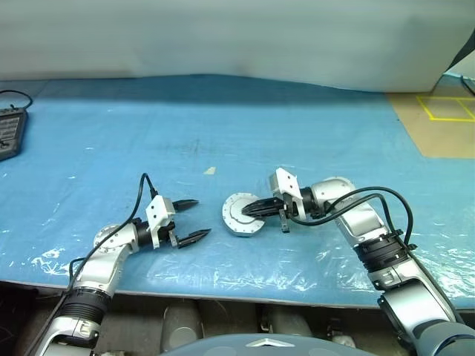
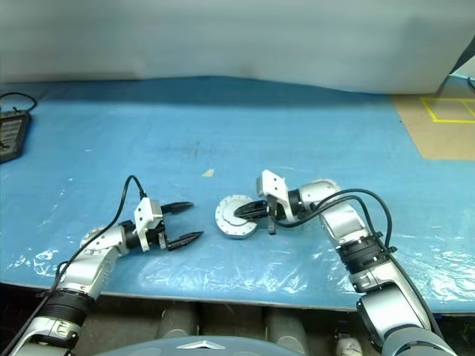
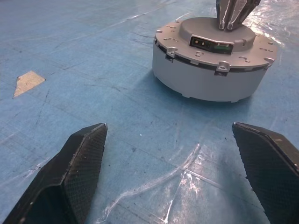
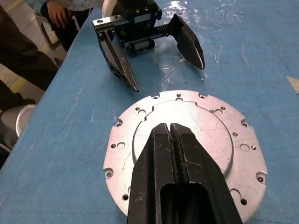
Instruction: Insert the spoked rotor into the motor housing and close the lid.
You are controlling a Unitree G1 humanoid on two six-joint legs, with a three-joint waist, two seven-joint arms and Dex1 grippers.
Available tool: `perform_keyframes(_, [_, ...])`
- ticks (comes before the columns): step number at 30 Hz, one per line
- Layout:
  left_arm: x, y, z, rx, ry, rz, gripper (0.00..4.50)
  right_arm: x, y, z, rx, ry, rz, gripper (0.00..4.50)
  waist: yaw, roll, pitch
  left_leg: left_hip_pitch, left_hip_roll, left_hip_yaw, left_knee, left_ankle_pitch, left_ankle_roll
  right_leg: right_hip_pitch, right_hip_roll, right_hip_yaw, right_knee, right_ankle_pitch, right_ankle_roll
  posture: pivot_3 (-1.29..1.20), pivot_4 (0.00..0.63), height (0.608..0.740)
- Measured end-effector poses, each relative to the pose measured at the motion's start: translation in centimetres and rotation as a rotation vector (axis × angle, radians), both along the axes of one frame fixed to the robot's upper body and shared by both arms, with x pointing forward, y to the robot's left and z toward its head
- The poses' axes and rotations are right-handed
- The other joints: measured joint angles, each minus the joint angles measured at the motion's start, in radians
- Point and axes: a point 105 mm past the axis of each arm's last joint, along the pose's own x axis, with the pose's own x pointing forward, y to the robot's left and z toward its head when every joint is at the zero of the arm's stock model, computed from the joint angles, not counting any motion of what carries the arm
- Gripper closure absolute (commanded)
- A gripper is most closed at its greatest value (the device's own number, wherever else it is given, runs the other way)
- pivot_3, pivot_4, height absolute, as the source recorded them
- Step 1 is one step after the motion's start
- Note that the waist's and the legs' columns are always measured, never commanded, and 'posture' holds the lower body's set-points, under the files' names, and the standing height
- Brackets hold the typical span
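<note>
The right gripper's closed fingers cover one spot and a dark gap [image 3: 196,64] can be seen under the lid's edge, so the robot should open those fingers around the raised middle's sides [image 4: 226,148].
The motor housing [image 1: 239,224] is a round silver drum standing on the blue table, a little right of centre. The lid [image 4: 212,135], a flat silver disc with lugs and screw holes around its edge, lies flat on top of it. My right gripper [image 1: 247,210] comes in from the right, shut and holding nothing, with its tips over the lid's raised middle; I cannot tell whether they touch it. My left gripper [image 1: 202,217] hangs open just left of the housing, pointing at it, with a gap between them. The spoked rotor is out of view.
A black device [image 1: 9,130] with a cable lies at the table's far left edge. A small tan scrap [image 1: 210,170] lies behind the housing. A brown patch of the table top with yellow tape [image 1: 438,122] is at the right. A person's hand [image 4: 58,14] shows beyond the table's edge.
</note>
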Motion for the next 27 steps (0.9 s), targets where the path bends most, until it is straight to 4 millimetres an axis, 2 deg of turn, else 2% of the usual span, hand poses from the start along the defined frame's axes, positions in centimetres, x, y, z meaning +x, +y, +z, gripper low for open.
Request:
perform_keyframes(7, [0.0,0.0,0.0,0.0,0.001,-0.001,0.0,0.1,0.2,0.0,0.035,-0.111,-0.017,4.47,-0.001,0.0,0.0,0.001,0.0,0.0,0.001,0.0,0.0,0.001,0.0,0.001,0.0,0.0,0.0,0.0,0.15,0.74])
perform_keyframes(11, [0.0,-0.1,0.0,-0.002,0.003,-0.003,0.0,0.6,0.1,0.3,0.069,-0.082,-0.061,4.47,-0.002,0.0,0.0,0.001,0.0,0.0,0.001,0.0,0.0,0.001,0.0,0.001,0.0,0.0,0.0,0.0,0.15,0.74])
perform_keyframes(12, [0.0,-0.2,0.0,-0.003,0.004,-0.005,0.0,0.8,0.1,0.5,0.083,-0.07,-0.081,4.31,-0.002,0.0,0.0,0.0,0.0,0.0,0.001,0.0,0.0,0.001,0.0,0.001,0.0,0.0,0.0,0.0,0.15,0.74])
perform_keyframes(15, [-0.1,-0.3,-0.1,-0.006,0.004,-0.009,0.0,1.2,-0.1,0.9,0.105,-0.05,-0.118,3.59,-0.001,0.0,0.0,0.0,0.0,0.0,0.0,0.0,0.0,0.0,0.0,0.0,-0.001,0.0,0.0,0.0,0.15,0.74])
perform_keyframes(25, [-0.2,-0.4,0.0,-0.007,0.006,-0.024,0.0,0.6,0.1,1.0,0.113,-0.015,-0.1,0.04,-0.001,0.0,0.0,-0.001,0.0,0.0,0.0,0.0,0.0,0.0,0.0,0.0,-0.002,0.0,0.0,0.0,0.15,0.74])
perform_keyframes(27, [-0.2,-0.5,0.0,-0.007,0.008,-0.026,0.0,0.5,0.1,0.9,0.111,-0.009,-0.098,0.01,-0.001,0.0,0.0,-0.001,0.0,0.0,0.0,0.0,0.0,0.0,0.0,0.0,-0.002,0.0,0.0,0.0,0.15,0.74])
